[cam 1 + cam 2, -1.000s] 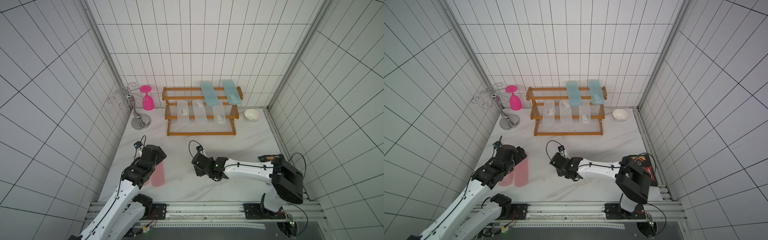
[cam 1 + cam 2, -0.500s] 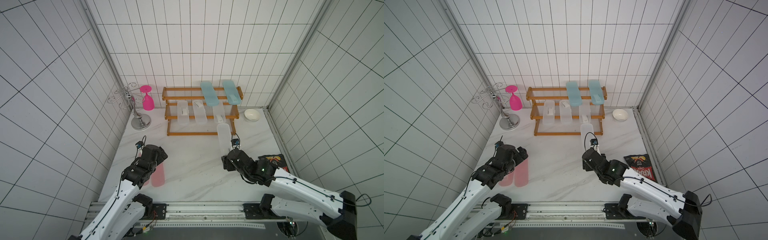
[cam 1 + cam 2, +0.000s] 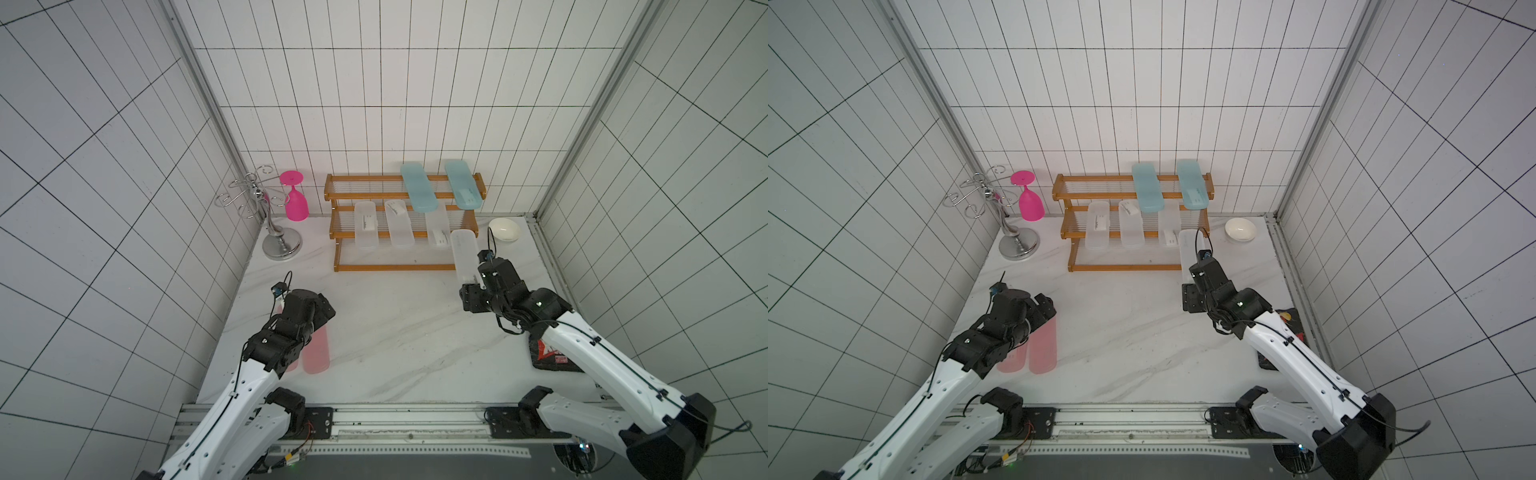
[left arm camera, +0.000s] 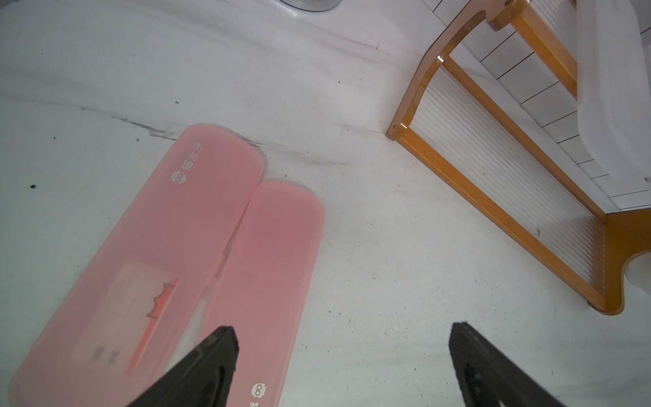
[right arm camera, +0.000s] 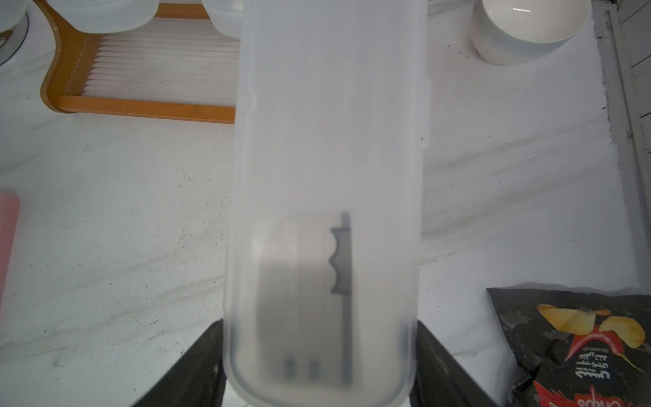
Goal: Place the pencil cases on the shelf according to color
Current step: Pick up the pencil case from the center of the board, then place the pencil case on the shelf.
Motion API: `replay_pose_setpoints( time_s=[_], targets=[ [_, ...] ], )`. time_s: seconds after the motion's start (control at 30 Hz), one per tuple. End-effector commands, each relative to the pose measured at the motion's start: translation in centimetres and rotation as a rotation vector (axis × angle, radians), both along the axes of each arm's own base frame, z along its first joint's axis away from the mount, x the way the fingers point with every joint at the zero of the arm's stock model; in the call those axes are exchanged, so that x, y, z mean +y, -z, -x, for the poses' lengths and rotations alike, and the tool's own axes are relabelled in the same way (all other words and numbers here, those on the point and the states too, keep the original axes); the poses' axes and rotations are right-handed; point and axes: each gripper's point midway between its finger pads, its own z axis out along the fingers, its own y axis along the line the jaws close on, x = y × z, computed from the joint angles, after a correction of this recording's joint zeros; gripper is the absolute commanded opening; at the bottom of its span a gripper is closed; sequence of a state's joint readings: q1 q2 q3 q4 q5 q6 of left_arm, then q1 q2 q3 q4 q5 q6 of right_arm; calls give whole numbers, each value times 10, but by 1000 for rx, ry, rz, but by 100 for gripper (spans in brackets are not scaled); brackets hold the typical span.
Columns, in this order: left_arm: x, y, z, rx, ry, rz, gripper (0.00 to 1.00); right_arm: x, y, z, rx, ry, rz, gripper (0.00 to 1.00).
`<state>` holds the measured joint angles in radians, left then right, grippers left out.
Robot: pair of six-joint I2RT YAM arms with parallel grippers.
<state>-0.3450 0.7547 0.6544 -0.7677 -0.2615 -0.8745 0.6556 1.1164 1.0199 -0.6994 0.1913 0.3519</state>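
Observation:
The held clear case's far end (image 3: pixel 462 235) faces the middle level's open spot (image 3: pixel 461 219). My right gripper should keep moving the case in until it lies there.
The shelf (image 3: pixel 395 268) (image 3: pixel 1121 268) stands at the back. Two light blue pencil cases (image 3: pixel 417 193) (image 3: pixel 463 185) lie on its top tier and three clear ones (image 3: pixel 365 224) (image 3: pixel 399 224) (image 3: pixel 438 226) on the middle tier. My right gripper (image 3: pixel 478 282) (image 5: pixel 320 324) is shut on the near end of a clear case (image 3: pixel 465 253) (image 5: pixel 327 176), whose far end reaches the shelf's right end. Two pink cases (image 4: pixel 141 253) (image 4: pixel 271 267) lie side by side on the table at the front left. My left gripper (image 4: pixel 343 329) (image 3: pixel 322 307) hovers open above them, holding nothing.
A silver wire stand (image 3: pixel 266 208) with a magenta glass (image 3: pixel 296 203) hanging from it is left of the shelf. A white bowl (image 3: pixel 504 229) sits right of the shelf. A black chips bag (image 3: pixel 548 353) lies under my right arm.
My right arm has swung from the middle of the table to the right and toward the shelf, carrying a clear case. The left arm has hardly moved.

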Motion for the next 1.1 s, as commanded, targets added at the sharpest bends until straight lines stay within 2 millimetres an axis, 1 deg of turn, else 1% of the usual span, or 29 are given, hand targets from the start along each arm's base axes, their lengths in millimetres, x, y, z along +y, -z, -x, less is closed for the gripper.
replay_pose_setpoints(
  time_s=[0.0,0.17,0.27,0.47,0.8,1.07],
  targets=[
    [0,-14,-4,-34,2,1,98,2,-22,-21,-36,-34,-31,60],
    [0,-14,-5,-36,3,-3,98,-7,-33,-43,-68,-19,-34,60],
    [0,-13,-5,-34,1,-5,98,-8,-35,-55,-70,-23,-42,60],
    [0,-9,-7,-24,3,-12,98,-5,-34,-78,-68,-34,-43,59],
    [-5,-9,-13,-26,14,-4,98,-5,-33,-115,-93,-5,-44,58],
    [-8,-2,-18,-13,19,0,98,-4,-29,-141,-102,14,-31,58]
  ],
)
